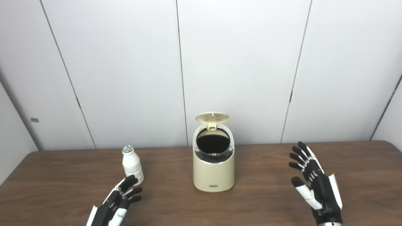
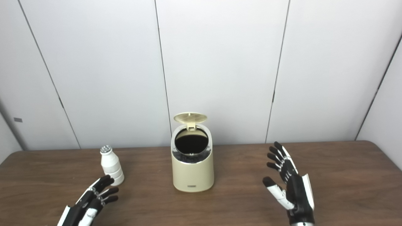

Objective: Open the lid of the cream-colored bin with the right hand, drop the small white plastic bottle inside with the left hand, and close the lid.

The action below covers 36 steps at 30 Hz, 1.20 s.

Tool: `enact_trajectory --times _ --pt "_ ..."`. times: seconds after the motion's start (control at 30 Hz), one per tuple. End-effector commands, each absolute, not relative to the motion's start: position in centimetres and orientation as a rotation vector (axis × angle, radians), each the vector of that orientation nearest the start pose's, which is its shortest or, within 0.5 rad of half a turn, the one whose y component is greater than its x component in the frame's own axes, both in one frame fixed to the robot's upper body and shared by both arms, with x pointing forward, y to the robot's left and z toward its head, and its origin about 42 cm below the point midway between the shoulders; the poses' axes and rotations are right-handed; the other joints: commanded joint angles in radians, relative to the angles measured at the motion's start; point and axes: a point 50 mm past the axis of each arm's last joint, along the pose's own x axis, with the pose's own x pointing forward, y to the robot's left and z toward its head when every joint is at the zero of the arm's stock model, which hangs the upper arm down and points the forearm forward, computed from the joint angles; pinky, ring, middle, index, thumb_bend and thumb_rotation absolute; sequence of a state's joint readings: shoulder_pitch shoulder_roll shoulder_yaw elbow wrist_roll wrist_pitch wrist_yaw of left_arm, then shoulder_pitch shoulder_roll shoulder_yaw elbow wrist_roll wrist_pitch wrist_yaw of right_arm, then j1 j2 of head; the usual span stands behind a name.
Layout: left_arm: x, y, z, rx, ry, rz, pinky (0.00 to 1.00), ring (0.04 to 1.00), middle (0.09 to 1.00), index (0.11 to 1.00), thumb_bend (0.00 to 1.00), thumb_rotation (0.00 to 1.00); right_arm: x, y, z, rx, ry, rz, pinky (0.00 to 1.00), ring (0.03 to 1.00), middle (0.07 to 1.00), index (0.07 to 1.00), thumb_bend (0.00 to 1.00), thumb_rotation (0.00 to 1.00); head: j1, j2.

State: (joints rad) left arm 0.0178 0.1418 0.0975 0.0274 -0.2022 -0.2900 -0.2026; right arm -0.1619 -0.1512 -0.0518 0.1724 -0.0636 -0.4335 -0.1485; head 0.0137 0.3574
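Note:
My gripper will drop the white plastic bottle (image 1: 132, 165) into the bin. The bottle is about as tall as the bin's front side (image 1: 214, 174), so it should stay upright with its cap near the bin's rim.
The cream-colored bin (image 1: 214, 169) stands mid-table with its round lid (image 1: 212, 117) flipped up at the back, showing a dark inside. A small white plastic bottle (image 1: 132, 164) with a silver cap stands upright to the bin's left. My left hand (image 1: 117, 202) is open, low at the front, its fingertips just in front of the bottle's base; I cannot tell if they touch it. My right hand (image 1: 314, 182) is open with fingers spread, raised well to the right of the bin, holding nothing.
The brown wooden table (image 1: 257, 201) runs the full width, with its back edge against white wall panels (image 1: 238, 62). Bare wood lies between the bin and each hand.

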Motion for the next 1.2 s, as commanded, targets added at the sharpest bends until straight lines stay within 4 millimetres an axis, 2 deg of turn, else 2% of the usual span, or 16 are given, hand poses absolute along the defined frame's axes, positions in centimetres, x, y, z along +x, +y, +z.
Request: enact_trajectory --times 0.0,0.13,0.23,0.4,0.5,0.9,1.03,1.17 --pt "25.1 27.1 8.4 -0.082 -0.175 -0.072 0.78 0.825 0.896 0.895 0.62 0.65 31.0 -26.1 10.3 -0.167 -0.372 -0.139 0.75 0.843 0.875 0.900 0.80 0.72 0.002 0.001" --pt "23.9 27.9 9.3 -0.055 -0.197 -0.007 0.73 0.785 0.856 0.855 0.67 0.62 31.4 -25.4 10.0 -0.155 -0.363 -0.134 0.79 0.863 0.888 0.913 0.79 0.72 0.013 0.009" --pt "23.3 28.5 10.0 -0.011 -0.244 0.041 0.70 0.754 0.826 0.840 0.70 0.59 31.5 -25.4 10.1 -0.152 -0.364 -0.129 0.78 0.860 0.882 0.913 0.82 0.71 0.017 0.015" --pt "22.8 29.4 11.8 0.074 -0.369 0.235 0.56 0.641 0.730 0.754 0.68 0.44 31.4 -26.3 10.2 -0.149 -0.367 -0.132 0.82 0.884 0.904 0.931 0.81 0.72 0.030 0.048" --pt "22.8 29.8 12.7 0.090 -0.409 0.317 0.55 0.632 0.711 0.742 0.65 0.39 30.8 -27.0 10.2 -0.166 -0.365 -0.140 0.80 0.877 0.907 0.933 0.80 0.72 0.028 0.065" --pt "23.0 31.2 14.3 0.188 -0.445 0.450 0.56 0.663 0.741 0.758 0.65 0.43 28.5 -28.5 10.6 -0.201 -0.379 -0.150 0.77 0.849 0.885 0.916 0.77 0.73 0.022 0.141" --pt "23.8 31.6 14.8 0.231 -0.417 0.449 0.58 0.678 0.755 0.770 0.65 0.44 27.8 -28.8 10.8 -0.210 -0.384 -0.147 0.76 0.849 0.888 0.922 0.75 0.72 0.017 0.168" --pt "24.9 31.7 15.1 0.252 -0.399 0.426 0.59 0.699 0.788 0.801 0.72 0.47 27.3 -29.0 11.0 -0.201 -0.383 -0.150 0.77 0.854 0.886 0.917 0.79 0.72 0.010 0.190"
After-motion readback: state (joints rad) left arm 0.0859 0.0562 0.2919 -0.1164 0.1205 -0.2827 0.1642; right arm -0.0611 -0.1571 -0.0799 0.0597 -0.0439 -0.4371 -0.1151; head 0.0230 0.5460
